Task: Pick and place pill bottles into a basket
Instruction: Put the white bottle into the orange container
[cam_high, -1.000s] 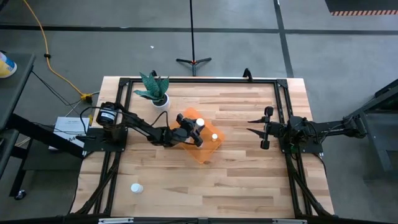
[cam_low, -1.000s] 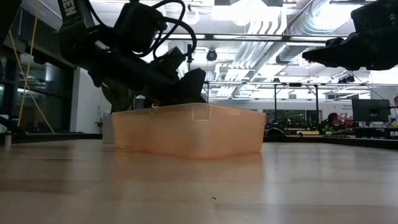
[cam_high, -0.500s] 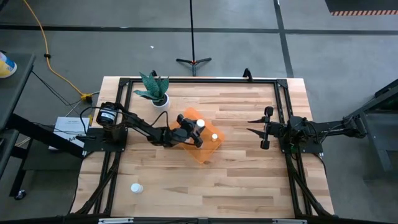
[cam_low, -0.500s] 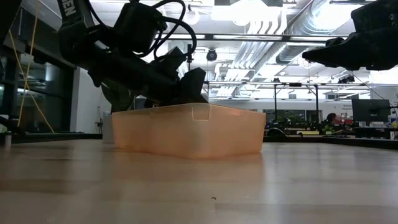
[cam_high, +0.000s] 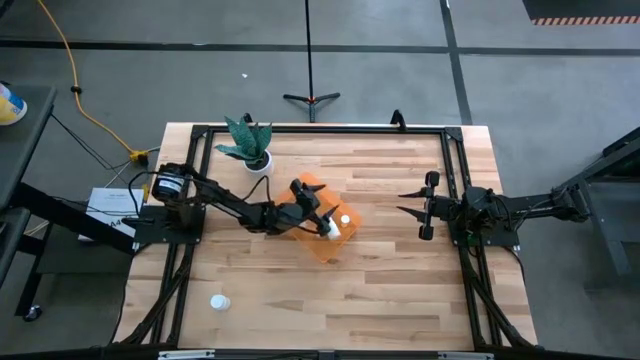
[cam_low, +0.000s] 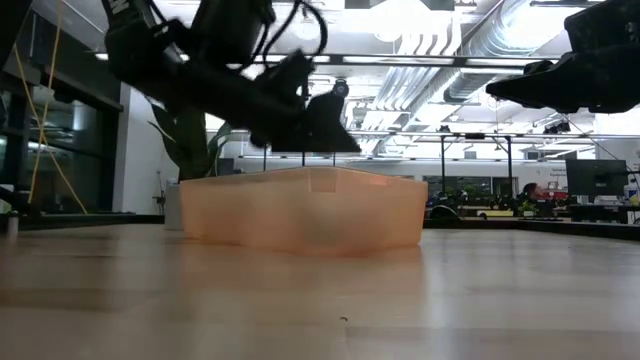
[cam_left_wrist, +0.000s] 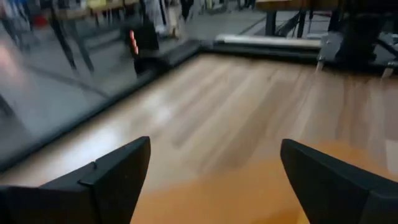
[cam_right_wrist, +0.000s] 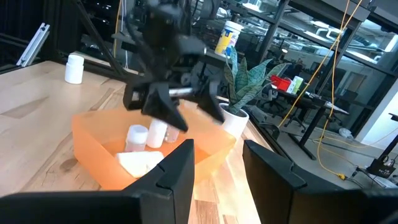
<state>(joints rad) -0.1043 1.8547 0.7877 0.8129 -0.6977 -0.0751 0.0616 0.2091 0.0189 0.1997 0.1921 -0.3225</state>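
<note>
My left gripper is open and empty, and the white bottle (cam_high: 220, 302) outside the basket stands free. I keep moving toward that bottle until my fingers are on both sides of it.
The orange basket (cam_high: 322, 246) sits mid-table; it also shows in the low view (cam_low: 310, 210) and the right wrist view (cam_right_wrist: 93, 134). White pill bottles (cam_high: 345, 219) (cam_high: 329, 229) lie inside it; the right wrist view shows two upright (cam_right_wrist: 137, 134) (cam_right_wrist: 157, 132) and a white one lying (cam_right_wrist: 140, 163). Another bottle (cam_high: 219, 301) stands on the table near the front left. My left gripper (cam_high: 322, 216) hovers over the basket, open and empty (cam_left_wrist: 214, 168). My right gripper (cam_high: 403, 202) waits open to the basket's right.
A white pot with a green plant (cam_high: 252, 150) stands behind the basket at the far left. Black frame rails (cam_high: 320, 128) run along the table's edges. Bare wood lies in front of the basket and between it and my right gripper.
My left gripper has risen above the basket's rim and swung a little toward the table's right and near edges. The white bottle that showed at its fingertips now lies in the basket beside the other one.
</note>
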